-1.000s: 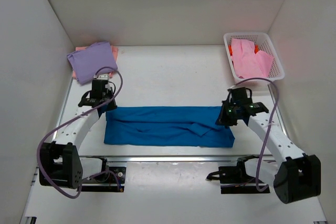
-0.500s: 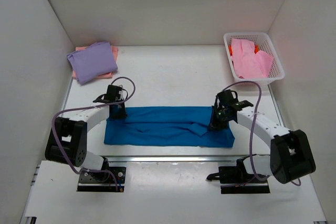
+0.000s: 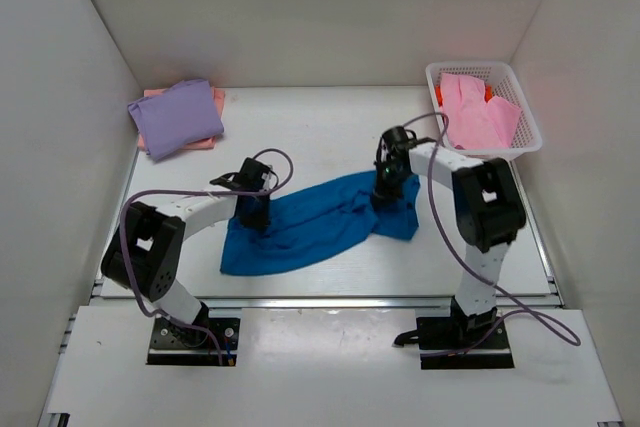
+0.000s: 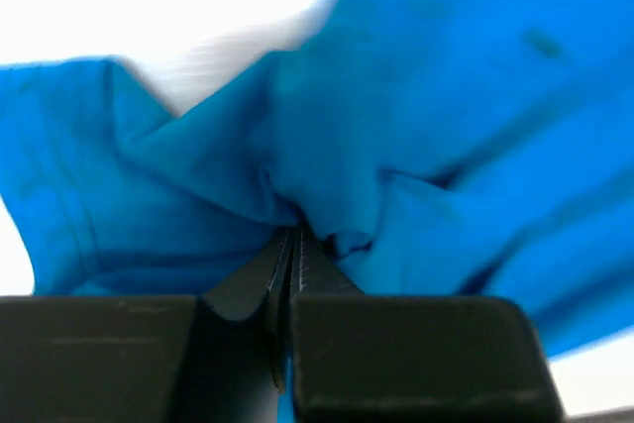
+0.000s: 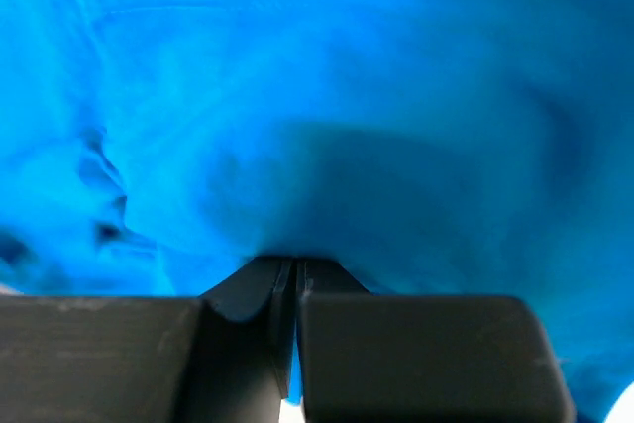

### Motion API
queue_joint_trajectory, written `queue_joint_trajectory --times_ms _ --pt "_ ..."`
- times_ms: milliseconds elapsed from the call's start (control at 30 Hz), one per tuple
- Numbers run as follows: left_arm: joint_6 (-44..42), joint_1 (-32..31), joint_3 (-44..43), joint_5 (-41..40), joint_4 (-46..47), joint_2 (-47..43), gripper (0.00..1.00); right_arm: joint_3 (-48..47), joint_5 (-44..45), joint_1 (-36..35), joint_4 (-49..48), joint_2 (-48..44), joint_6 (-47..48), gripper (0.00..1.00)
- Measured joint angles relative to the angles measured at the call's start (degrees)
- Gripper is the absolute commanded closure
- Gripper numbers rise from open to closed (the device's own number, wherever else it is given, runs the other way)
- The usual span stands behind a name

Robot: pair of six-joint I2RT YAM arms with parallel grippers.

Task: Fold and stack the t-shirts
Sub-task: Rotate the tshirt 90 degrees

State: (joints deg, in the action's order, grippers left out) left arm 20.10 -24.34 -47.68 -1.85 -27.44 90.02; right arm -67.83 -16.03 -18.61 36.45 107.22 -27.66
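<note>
I should turn the blue t-shirt [image 3: 318, 223] to run front to back [image 3: 325, 119] before my left gripper pulls it straight, because it lies bunched up and crosswise between my grippers.
A bright blue t-shirt [image 3: 320, 225] lies bunched on the white table, its ends drawn toward the middle. My left gripper [image 3: 252, 215] is shut on the blue cloth at its left end; in the left wrist view the jaws [image 4: 294, 235] pinch a gathered fold of blue fabric [image 4: 416, 126]. My right gripper [image 3: 386, 195] is shut on the shirt's right end, and the right wrist view is filled with blue cloth [image 5: 327, 106] pinched at the gripper [image 5: 295, 263]. A folded lavender t-shirt [image 3: 176, 117] rests on a salmon one [image 3: 214, 97] at the back left.
A white mesh basket [image 3: 527, 115] at the back right holds a light pink shirt [image 3: 474, 112] with orange cloth [image 3: 439, 97] under it. White walls enclose the table on three sides. The arm bases stand at the near edge.
Both grippers moved inward, the right one also back, dragging the blue shirt's ends together, so the flat strip has bunched up. The left gripper closed onto the cloth.
</note>
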Motion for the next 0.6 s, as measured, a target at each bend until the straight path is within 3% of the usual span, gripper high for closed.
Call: queue_joint_trajectory --times_ms 133,333,500,600 --pt "1.99 -3.76 -1.79 4.2 -0.61 1.81 1.0 -18.73 0.72 0.42 -0.57 12.41 2.32 0.99" --pt "5.44 -9.35 -2.12 15.63 -1.99 3.26 1.0 -47.78 0.94 1.46 5.11 28.22 7.43 0.97" --pt "9.31 -14.1 -0.96 24.63 -3.48 2.8 0.98 -58.82 2.38 2.23 10.84 29.94 11.08 0.94" --pt "11.67 -13.14 -1.05 27.34 -3.87 -0.5 0.99 -59.56 3.28 2.54 12.66 26.1 12.48 0.91"
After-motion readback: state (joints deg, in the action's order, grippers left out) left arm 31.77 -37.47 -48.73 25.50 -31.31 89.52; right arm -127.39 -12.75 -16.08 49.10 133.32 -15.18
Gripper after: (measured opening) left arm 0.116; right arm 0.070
